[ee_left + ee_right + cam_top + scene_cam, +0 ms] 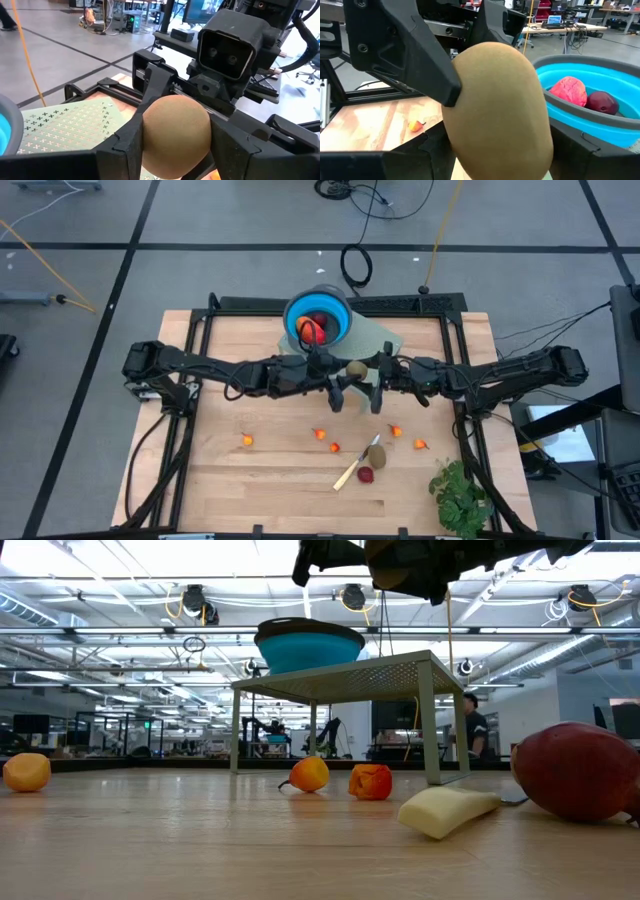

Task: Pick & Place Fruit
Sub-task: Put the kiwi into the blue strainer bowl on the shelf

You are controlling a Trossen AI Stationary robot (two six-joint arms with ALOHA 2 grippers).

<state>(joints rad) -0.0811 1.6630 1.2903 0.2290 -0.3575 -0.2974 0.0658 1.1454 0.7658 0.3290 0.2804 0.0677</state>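
The robot's two grippers are both closed on the raised brownish-green fruit (356, 369), so the right gripper should open and move away before the left gripper takes the fruit to the blue bowl (318, 316).
A brownish-green oval fruit (356, 369) hangs in the air over the table's middle, just near of the blue bowl (317, 320). My left gripper (175, 150) comes at the fruit from the left and my right gripper (495, 160) from the right, and both are shut on it. The bowl stands on a pale green perforated stand (385, 338) and holds a red-orange piece (568, 90) and a dark red ball (602, 102). On the table lie another brownish-green oval (376, 455), a dark red ball (366, 475) and several tiny orange-red pieces (320, 434). My left gripper pinches the fruit's two sides (150, 145) between its two fingers (125, 147), coming level from the table's left. The fruit is lifted clear of the table. My right gripper has the same fruit between its two fingers (415, 155), on the fruit's lower sides (462, 145), coming level from the table's right. The left arm's fingers (405, 55) lie against the fruit's two sides.
A pale-handled knife (352, 470) lies beside the fruit near the table's front. A leafy green bunch (460, 495) sits at the near right corner. The table's near left part shows bare wood (200, 480).
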